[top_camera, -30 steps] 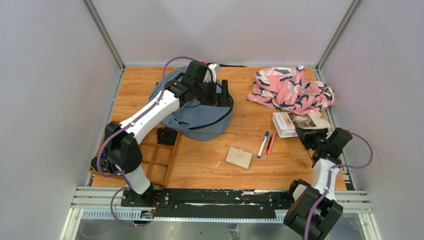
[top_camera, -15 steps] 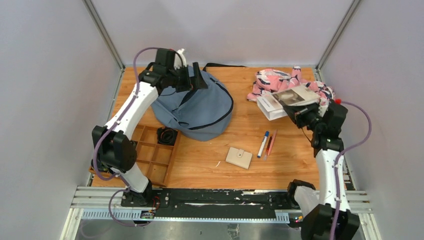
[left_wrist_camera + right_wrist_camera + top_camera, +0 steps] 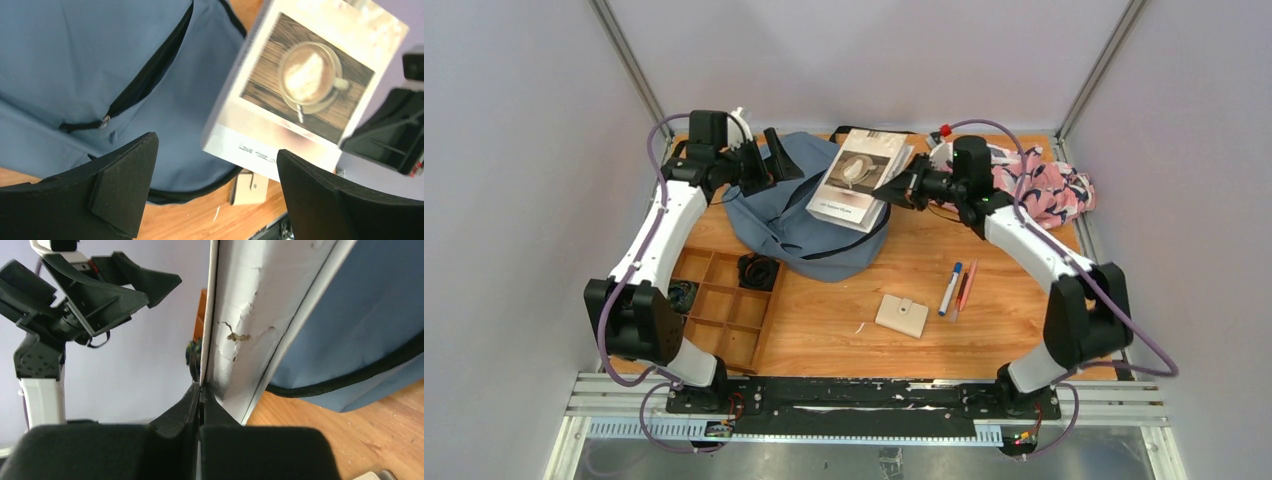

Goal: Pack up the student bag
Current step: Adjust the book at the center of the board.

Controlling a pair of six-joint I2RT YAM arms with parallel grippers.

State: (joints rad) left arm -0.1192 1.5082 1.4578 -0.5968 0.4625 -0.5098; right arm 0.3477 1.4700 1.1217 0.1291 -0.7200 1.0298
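The robot's left gripper should grip the book across its thickness at its top end [image 3: 877, 135], because the right gripper is pinching only the thin rim of the book's cover [image 3: 205, 371].
The student bag [image 3: 809, 235] is a grey-blue backpack with dark zipper seams, lying at the back middle of the table. My right gripper [image 3: 902, 186] is shut on the edge of a white book [image 3: 860, 176] with a coffee-cup cover and holds it tilted in the air above the bag. In the right wrist view the jaws [image 3: 201, 390] pinch the book's worn cover [image 3: 250, 315], with the bag [image 3: 370, 315] below. My left gripper [image 3: 772, 160] is open and empty above the bag's back left edge. In its wrist view it [image 3: 215, 190] looks down on the bag [image 3: 90, 55] and the book [image 3: 300, 85].
A pink-white-navy cloth [image 3: 1044, 190] lies at the back right. A blue marker [image 3: 950, 288] and a red pen [image 3: 967, 288] lie right of centre, with a tan wallet [image 3: 902, 315] near them. A wooden divided tray [image 3: 724, 312] with a black item [image 3: 757, 271] stands front left.
My right arm lifted the book from the table's right side and swung it left over the bag. My left gripper moved back and left off the bag top, staying open.
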